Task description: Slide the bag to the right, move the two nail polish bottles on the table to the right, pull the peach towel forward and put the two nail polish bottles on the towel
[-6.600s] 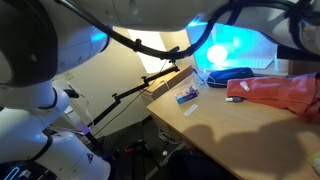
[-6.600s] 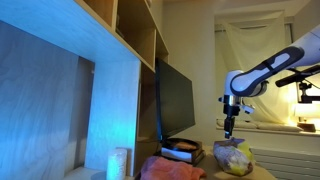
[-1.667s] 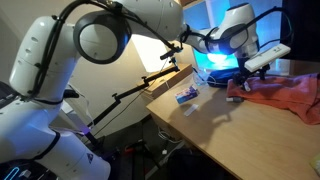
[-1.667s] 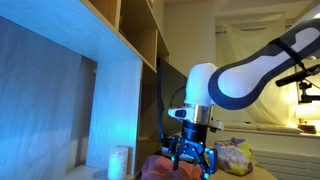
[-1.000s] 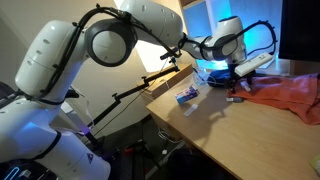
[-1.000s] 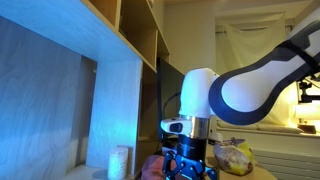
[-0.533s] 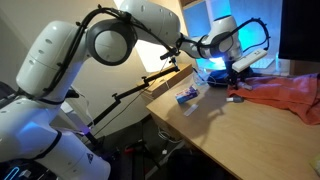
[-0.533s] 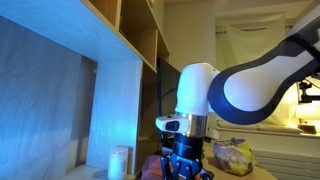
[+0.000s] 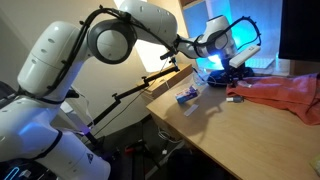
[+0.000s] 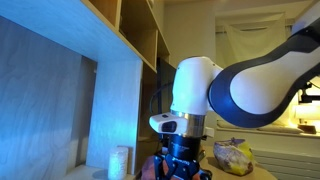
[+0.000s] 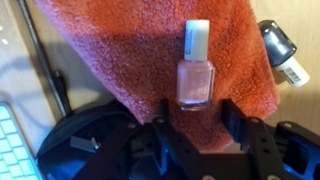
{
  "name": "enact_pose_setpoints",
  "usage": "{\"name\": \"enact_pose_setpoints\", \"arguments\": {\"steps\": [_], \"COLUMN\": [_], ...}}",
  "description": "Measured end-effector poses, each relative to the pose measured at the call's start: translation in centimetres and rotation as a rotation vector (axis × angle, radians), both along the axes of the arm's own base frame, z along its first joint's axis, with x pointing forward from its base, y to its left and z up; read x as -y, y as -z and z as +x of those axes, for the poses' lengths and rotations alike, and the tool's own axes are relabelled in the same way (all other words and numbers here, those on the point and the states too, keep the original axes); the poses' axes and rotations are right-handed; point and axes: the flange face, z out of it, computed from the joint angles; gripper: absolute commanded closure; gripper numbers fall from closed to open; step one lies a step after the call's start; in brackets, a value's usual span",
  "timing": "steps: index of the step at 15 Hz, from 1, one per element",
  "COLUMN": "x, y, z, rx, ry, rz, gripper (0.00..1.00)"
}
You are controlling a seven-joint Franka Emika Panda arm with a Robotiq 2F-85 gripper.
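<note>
The pink nail polish bottle point(image 11: 195, 80) is lying on the peach towel. My gripper should next close on the bottle there and then move it off the towel onto the bare table point(image 9: 215, 97) next to the towel.
In the wrist view a pale pink nail polish bottle point(image 11: 195, 68) with a white cap lies flat on the peach towel point(image 11: 120, 50). My gripper point(image 11: 197, 110) is open just below the bottle's base, with a gap between each finger and the glass. A second nail polish bottle point(image 11: 283, 50), dark with a white cap, lies on the bare table at the towel's right edge. In an exterior view the gripper point(image 9: 237, 72) hangs a little above the towel's point(image 9: 285, 95) near end. The yellowish bag point(image 10: 235, 156) sits behind the arm.
A blue-and-white packet point(image 9: 187, 96) lies near the table's edge. A keyboard corner point(image 11: 10, 140), a black rounded object point(image 11: 80, 140) and a cable point(image 11: 40, 50) lie left of the towel. A monitor point(image 10: 172, 100) and wooden shelves point(image 10: 120, 60) stand close by.
The gripper has moved down and across to the towel's edge. Its jaws have come close to the pink bottle, which stays on the towel.
</note>
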Motion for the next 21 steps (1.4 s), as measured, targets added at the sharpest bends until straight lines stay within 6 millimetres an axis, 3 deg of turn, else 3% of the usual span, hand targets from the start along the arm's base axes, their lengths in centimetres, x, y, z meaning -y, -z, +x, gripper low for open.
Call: {"name": "enact_pose_setpoints", "arguments": {"steps": [2,11,12,14,16,21], "x": [-0.2,2.6,2.9,3.0,3.0,3.0], "y": [-0.2,-0.8,-0.8,-0.8,-0.8,-0.4], "z": [0.1,1.2,1.2,1.3,1.2,1.2], "rx": [0.004,0.028,0.028,0.028,0.027,0.024], "ry": [-0.016,0.016,0.019,0.021,0.02,0.019], "rz": [-0.002,-0.033,-0.034,-0.035,-0.036,-0.036], "gripper": [0.0,0.0,0.06,0.3,0.4,0.79]}}
